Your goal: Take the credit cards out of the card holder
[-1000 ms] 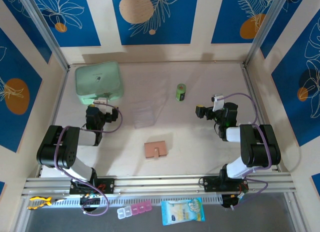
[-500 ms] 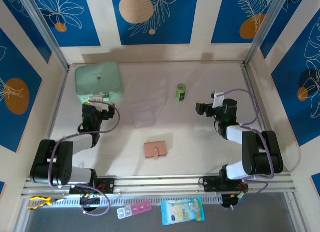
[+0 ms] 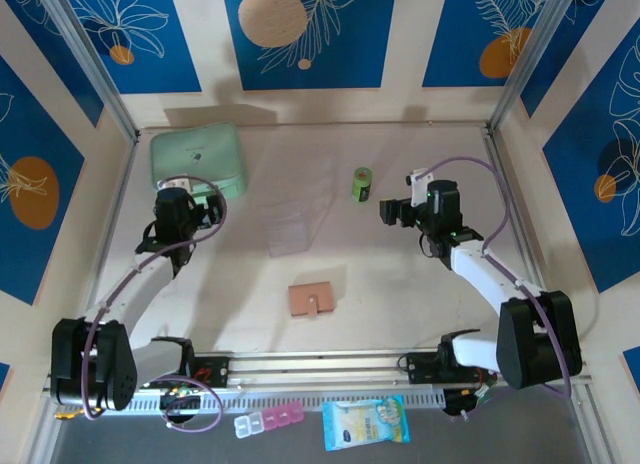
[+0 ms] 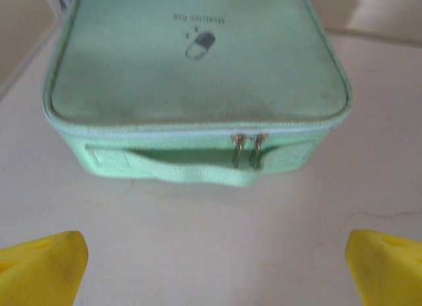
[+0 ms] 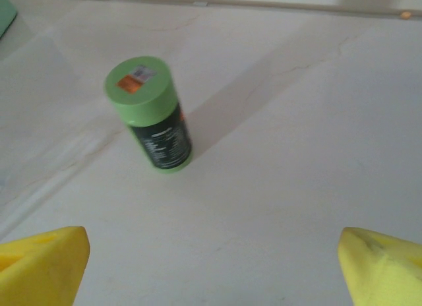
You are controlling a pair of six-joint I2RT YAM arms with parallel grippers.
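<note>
The clear plastic container is crowding the space point(image 3: 290, 246) behind the card holder. My left gripper should first pinch its side point(image 3: 268, 232) and move the container farther back.
The card holder point(image 3: 311, 300), a small tan-brown wallet with a snap tab, lies closed at the near middle of the table. The credit cards are hidden. My left gripper point(image 3: 192, 196) is far from it at the back left. Its yellow fingertips point(image 4: 43, 270) are wide apart over bare table, just short of the mint-green case point(image 4: 198, 75). My right gripper point(image 3: 390, 212) hangs at the back right, open with nothing between its fingers point(image 5: 382, 270). It faces a green cylinder point(image 5: 150, 115) standing a little ahead of it.
The mint-green zip case point(image 3: 197, 159) sits in the back left corner. The green cylinder point(image 3: 361, 184) stands at the back middle. A clear plastic container point(image 3: 288, 234) rests behind the wallet. A pill box point(image 3: 268, 421) and a blue packet point(image 3: 366, 421) lie below the front rail.
Both arms have stretched out from their folded pose. The left gripper moved back toward the mint case; the right gripper moved left toward the green cylinder.
</note>
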